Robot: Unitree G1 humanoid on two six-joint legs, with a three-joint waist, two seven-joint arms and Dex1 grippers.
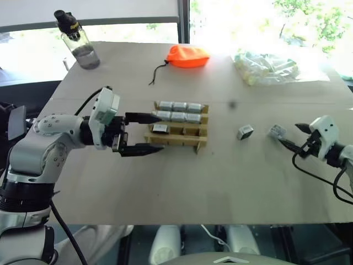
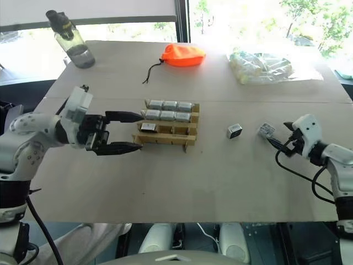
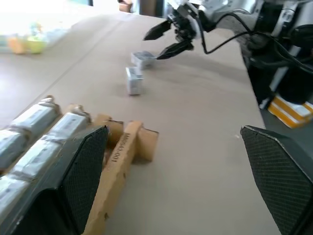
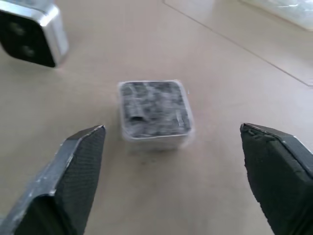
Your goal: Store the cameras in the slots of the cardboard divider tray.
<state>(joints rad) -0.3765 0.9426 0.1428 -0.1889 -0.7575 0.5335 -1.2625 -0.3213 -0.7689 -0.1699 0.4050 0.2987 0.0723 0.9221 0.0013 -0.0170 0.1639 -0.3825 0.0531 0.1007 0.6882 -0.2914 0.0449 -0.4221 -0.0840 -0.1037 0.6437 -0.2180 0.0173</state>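
Note:
Crinkled film [image 4: 155, 108] clings to the camera's dark side, so the plastic-wrapped camera [image 1: 277, 131] will keep its film close around it as the robot carries it to the tray.
The cardboard divider tray [image 1: 175, 138] stands mid-table. Its two far rows each hold three cameras [image 1: 179, 111], and one more camera [image 1: 160, 128] sits in the left slot of the third row. My left gripper [image 1: 158, 132] is open at the tray's left end, one finger [image 1: 140, 117] over its rows and the other off its front edge, holding nothing. Two loose cameras lie on the table to the right, one [image 1: 245, 131] nearer the tray and one [image 1: 277, 131] further right. My right gripper [image 1: 293, 136] is open just right of the second one [image 4: 154, 115], which lies ahead between its fingertips, untouched.
A water bottle [image 1: 77, 41] stands at the far left corner. An orange pouch [image 1: 187, 56] with a cord lies at the back centre, and a clear bag of pale items [image 1: 267, 67] at the back right. The table's front edge [image 1: 182, 223] runs close below both arms.

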